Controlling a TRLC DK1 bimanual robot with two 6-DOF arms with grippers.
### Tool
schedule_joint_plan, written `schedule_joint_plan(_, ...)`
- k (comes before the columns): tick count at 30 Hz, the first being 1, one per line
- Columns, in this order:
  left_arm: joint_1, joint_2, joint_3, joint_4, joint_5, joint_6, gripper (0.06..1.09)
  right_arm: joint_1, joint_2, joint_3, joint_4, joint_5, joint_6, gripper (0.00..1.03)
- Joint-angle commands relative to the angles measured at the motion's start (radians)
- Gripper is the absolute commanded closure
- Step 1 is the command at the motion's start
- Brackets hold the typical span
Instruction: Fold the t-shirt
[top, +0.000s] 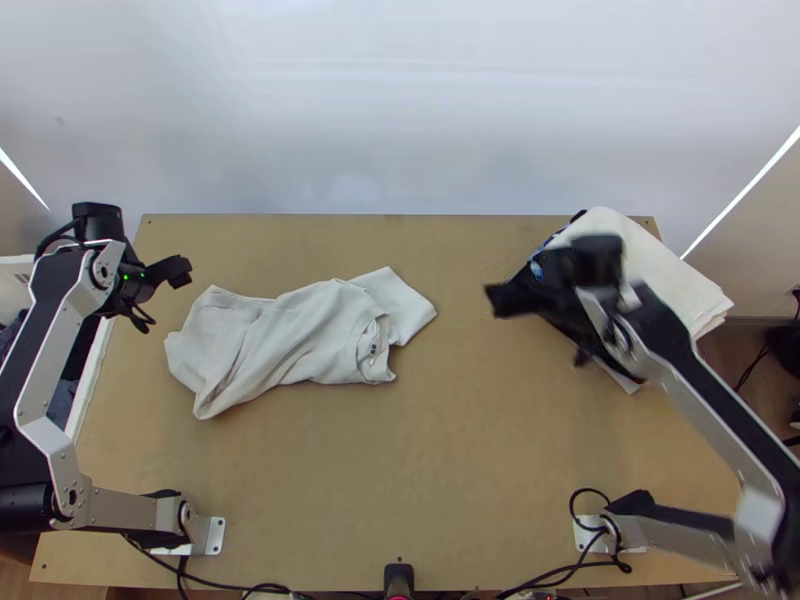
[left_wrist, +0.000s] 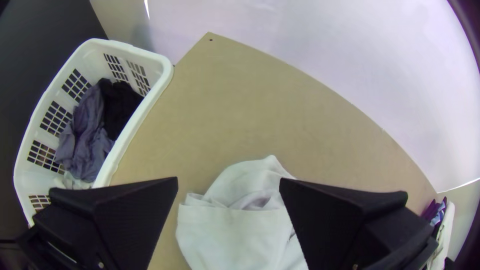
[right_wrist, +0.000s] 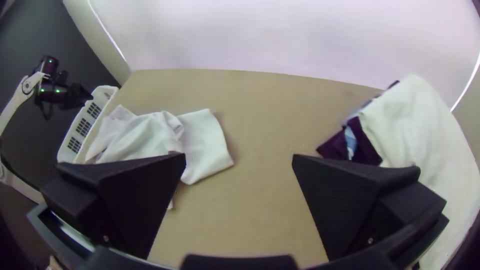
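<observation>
The white t-shirt (top: 300, 335) is bunched up in loose lengthwise folds (top: 256, 352), so it will fall open into a wide hanging sheet when the robot lifts both ends.
The white t-shirt (top: 290, 340) lies rumpled and bunched lengthwise on the left half of the table, its collar and a flat sleeve toward the middle. My left gripper (top: 162, 290) is held beyond the shirt's left end; in the left wrist view the left gripper (left_wrist: 228, 200) stands open above the shirt's end (left_wrist: 240, 225), not touching it as far as I can tell. My right gripper (top: 535, 325) hangs to the right of the shirt, near the folded pile. In the right wrist view the right gripper (right_wrist: 239, 170) is open with bare table between its fingers, the shirt (right_wrist: 200, 135) off to one side.
A pile of folded cloths (top: 650, 270), white over dark and blue, lies at the table's far right. The white laundry basket (left_wrist: 135, 117) with dark and grey-purple clothes stands against the left edge. Cables (top: 220, 584) run along the near edge.
</observation>
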Motion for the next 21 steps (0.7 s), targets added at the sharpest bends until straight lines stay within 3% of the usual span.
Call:
schedule_joint_plan(1,-0.020,0.007,-0.021,0.036,0.000,0.017,0.10,0.099,0.329,0.352,-0.123,-0.101,0.081,0.04)
schedule_joint_plan(8,-0.050,0.002,-0.022,0.050,0.000,0.005,0.10,0.148,0.578,0.462,-0.137,-0.386,0.149,0.04)
schedule_joint_plan(12,-0.060,0.001,-0.022,0.051,0.000,-0.009,0.10,0.174,0.676,0.491,-0.119,-0.388,0.127,0.04)
schedule_joint_plan(21,-0.066,-0.004,-0.024,0.051,-0.015,-0.014,0.10,0.218,0.819,0.566,0.070,-0.386,0.073,0.06)
